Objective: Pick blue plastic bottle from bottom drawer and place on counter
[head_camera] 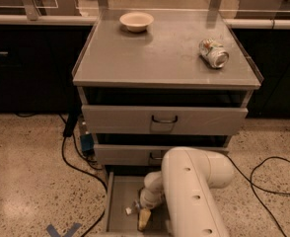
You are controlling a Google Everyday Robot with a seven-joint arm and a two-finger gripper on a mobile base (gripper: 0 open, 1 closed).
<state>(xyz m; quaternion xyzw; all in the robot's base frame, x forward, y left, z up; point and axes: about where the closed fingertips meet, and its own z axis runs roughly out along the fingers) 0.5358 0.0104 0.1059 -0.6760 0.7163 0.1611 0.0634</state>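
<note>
The robot should expect the hidden part of the drawer to be empty when its gripper lifts the blue plastic bottle, since the bottom drawer's visible bottom (123,189) is plain grey.
The bottom drawer (118,201) is pulled out low at the front, a plain grey tray. The blue plastic bottle (143,220) lies in it, pale body toward the front, small white cap (128,211) pointing left. My gripper (146,207) reaches down into the drawer from the big white arm (189,191) and sits right over the bottle's upper end. The arm hides the drawer's right half. The counter (160,58) is the grey cabinet top above.
A crushed silver can (214,53) lies on the counter's right side and a small cream bowl (136,20) at its back. Two upper drawers (164,120) with dark handles are closed. Black cables (71,157) run on the speckled floor on both sides.
</note>
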